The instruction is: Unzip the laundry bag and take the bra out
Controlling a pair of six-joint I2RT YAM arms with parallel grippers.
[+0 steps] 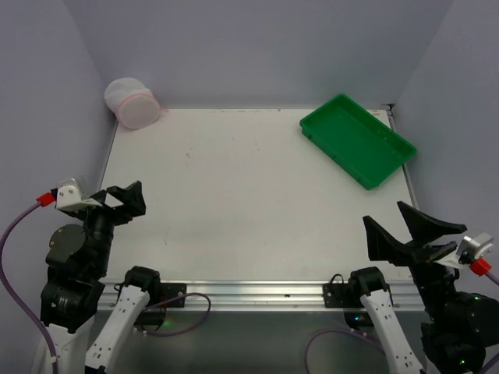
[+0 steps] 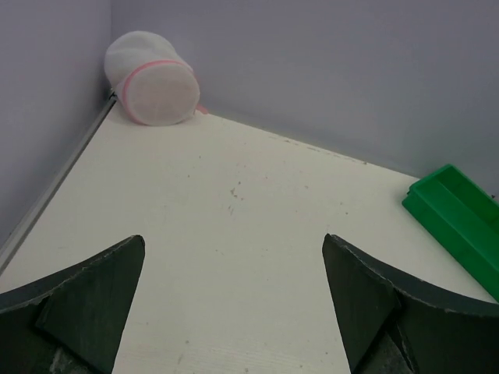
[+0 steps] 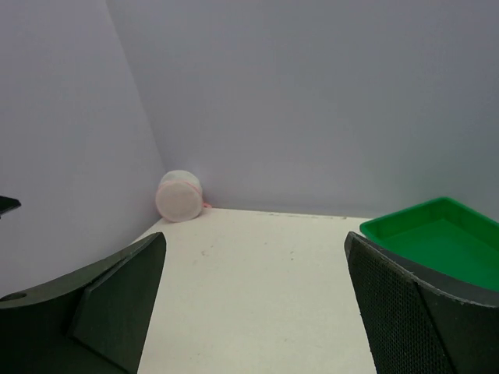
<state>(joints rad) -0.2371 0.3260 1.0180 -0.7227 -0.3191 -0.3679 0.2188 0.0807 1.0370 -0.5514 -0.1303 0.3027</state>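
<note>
My left gripper keeps reaching until its open fingers are on both sides of the trim's edge [image 1: 120,114], because the laundry bag's pink zip trim [image 1: 140,96] faces them across clear table.
The laundry bag [image 1: 132,103], a small white mesh drum with pink zip trim, lies on its side in the far left corner of the table, its round lid facing the arms. It also shows in the left wrist view [image 2: 153,79] and, small, in the right wrist view [image 3: 179,196]. The bag looks zipped shut; the bra is not visible. My left gripper [image 1: 125,199] is open and empty near the table's near left edge, far from the bag. My right gripper [image 1: 405,230] is open and empty at the near right.
A green plastic tray [image 1: 357,139] lies at the far right of the white table [image 1: 249,195], also in the left wrist view [image 2: 460,222] and the right wrist view [image 3: 437,241]. Grey-lilac walls close in the table on three sides.
</note>
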